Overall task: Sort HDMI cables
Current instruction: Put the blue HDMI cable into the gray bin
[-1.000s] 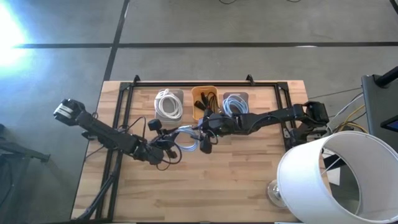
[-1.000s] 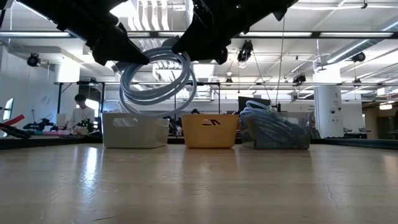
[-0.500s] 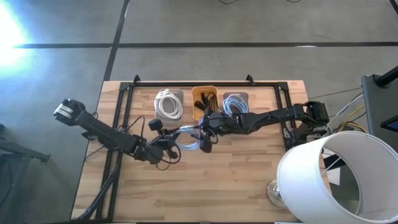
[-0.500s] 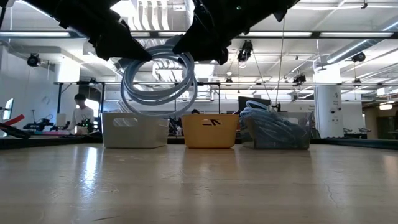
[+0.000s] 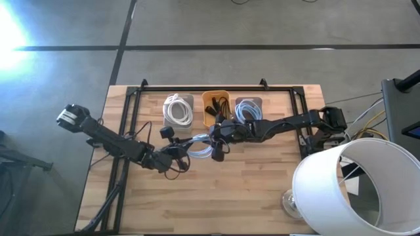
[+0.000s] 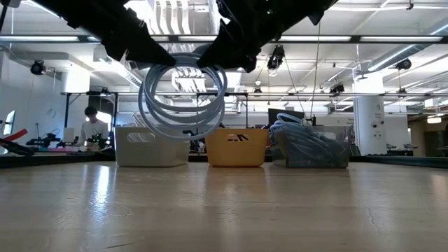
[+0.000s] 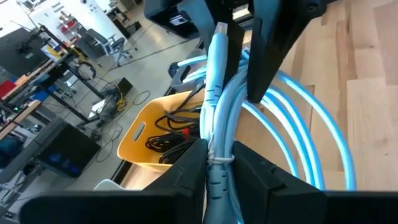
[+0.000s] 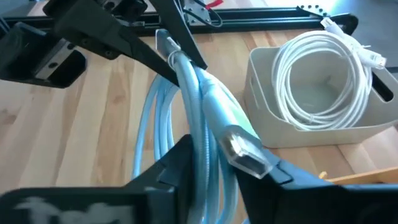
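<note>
My left gripper should open, because it is pinching the light-blue coil far from the clear tray. My right gripper should carry the coil to the tray.
A light-blue coil hangs in the air over the table's middle, between both grippers. In the low view the light-blue coil faces the camera as a round loop, clear of the table top. My left gripper is shut on its left side and my right gripper on its right side. A white coil lies in the grey tray, black bundles in the orange tray and blue coils in the clear tray. My left gripper pinches the coil's gathered strands at the tie band between its two fingers, which lie across the strands. The coil is lifted clear and hangs below. My right gripper pinches the gathered strands next to a connector, fingers across them, on the side opposite the left gripper. The loop hangs free below the fingers.
The three trays stand in a row at the table's far side: grey tray, orange tray, clear tray. A black frame runs along the far edge. A white lampshade stands off the near right corner. A person sits far behind.
The left gripper has moved a little toward the table's right, closer to the right gripper. The blue coil has swung with it: it now hangs lower and more face-on in the low view, a rounder loop than a second ago. The left gripper has kept its hold, and the right gripper has closed on the coil.
</note>
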{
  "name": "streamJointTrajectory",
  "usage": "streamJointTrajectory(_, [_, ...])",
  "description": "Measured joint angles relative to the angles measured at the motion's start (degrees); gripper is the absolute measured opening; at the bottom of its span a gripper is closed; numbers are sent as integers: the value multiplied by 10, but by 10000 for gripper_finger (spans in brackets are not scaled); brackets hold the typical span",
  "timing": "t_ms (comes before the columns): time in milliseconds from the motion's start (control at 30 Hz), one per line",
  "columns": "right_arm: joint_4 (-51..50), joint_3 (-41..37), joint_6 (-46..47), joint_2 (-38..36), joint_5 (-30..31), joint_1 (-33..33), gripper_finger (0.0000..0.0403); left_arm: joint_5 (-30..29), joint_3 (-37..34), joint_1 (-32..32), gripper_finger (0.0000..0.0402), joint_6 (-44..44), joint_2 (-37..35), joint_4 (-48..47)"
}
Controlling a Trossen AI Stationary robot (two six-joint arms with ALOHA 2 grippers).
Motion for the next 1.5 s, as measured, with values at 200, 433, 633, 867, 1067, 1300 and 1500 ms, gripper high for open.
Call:
streamJointTrajectory(200, [-8,-1,5,0,0,4,42,-6,0,1,68,0,0,0])
streamJointTrajectory(433, [-12,0,20,0,3,9,20,-5,0,1,69,-1,0,0])
streamJointTrajectory(633, [-12,0,36,0,2,10,22,-6,0,1,69,-2,0,-1])
streamJointTrajectory(867, [-29,-2,50,0,5,9,22,0,0,1,112,-11,0,-5])
streamJointTrajectory(1067, [-87,-1,74,-7,45,10,22,-12,-1,1,171,-32,0,-5])
streamJointTrajectory(1300, [-184,5,80,-73,143,9,22,-14,-1,1,195,-34,0,-19])
streamJointTrajectory(1500, [-273,3,110,-155,262,10,23,-16,-1,2,193,-56,0,-48])
